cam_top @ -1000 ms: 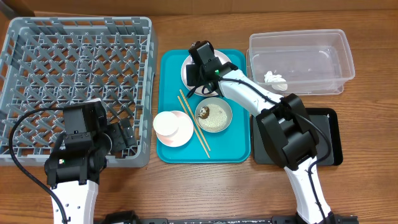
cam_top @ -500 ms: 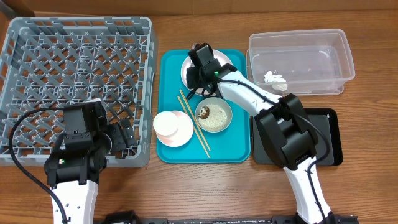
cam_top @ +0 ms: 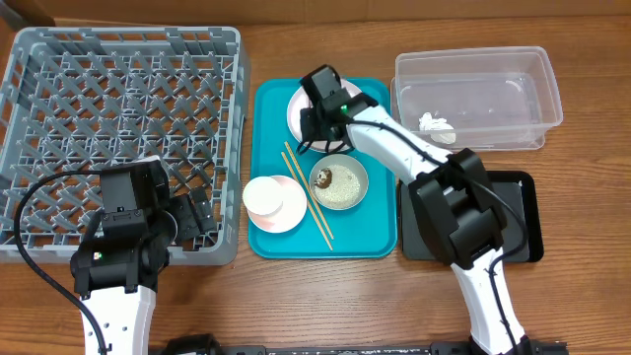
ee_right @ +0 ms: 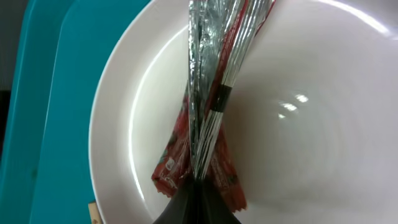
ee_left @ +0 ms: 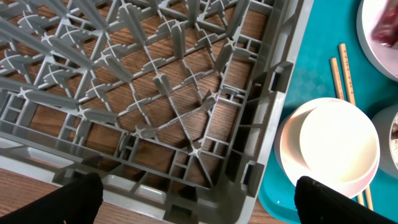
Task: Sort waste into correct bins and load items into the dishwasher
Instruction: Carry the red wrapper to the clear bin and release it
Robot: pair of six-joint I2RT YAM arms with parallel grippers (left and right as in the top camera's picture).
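Note:
My right gripper is pinching the wrapper [ee_right: 171, 165]. The clear tub [cam_top: 478, 99] with the tissue scrap is open, so I keep carrying until the wrapper hangs above the tub.
My right gripper [cam_top: 317, 103] is shut on the crumpled red-and-silver wrapper [ee_right: 208, 118], pinching it at its lower end [ee_right: 198, 190] over the round white plate [ee_right: 311, 124]. The plate [cam_top: 295, 111] sits at the far end of the teal tray [cam_top: 378, 237]. The grey-green bowl [cam_top: 340, 183] holds rice and a brown lump. The pale pink bowl [cam_top: 275, 203] and the chopsticks [cam_top: 309, 193] lie beside it. My left gripper [ee_left: 196, 202] is open and empty at the grey dish rack's [cam_top: 118, 108] front right corner. The pink bowl [ee_left: 329, 146] shows in the left wrist view.
The clear tub [cam_top: 513, 94] stands at the far right with a white tissue scrap [cam_top: 435, 123] inside. The black tray [cam_top: 525, 189] lies in front of it, partly under my right arm. The rack fills the left side of the table.
My right gripper has shifted slightly to the right over the plate with the wrapper in it, uncovering the plate's left side. The left arm has not moved.

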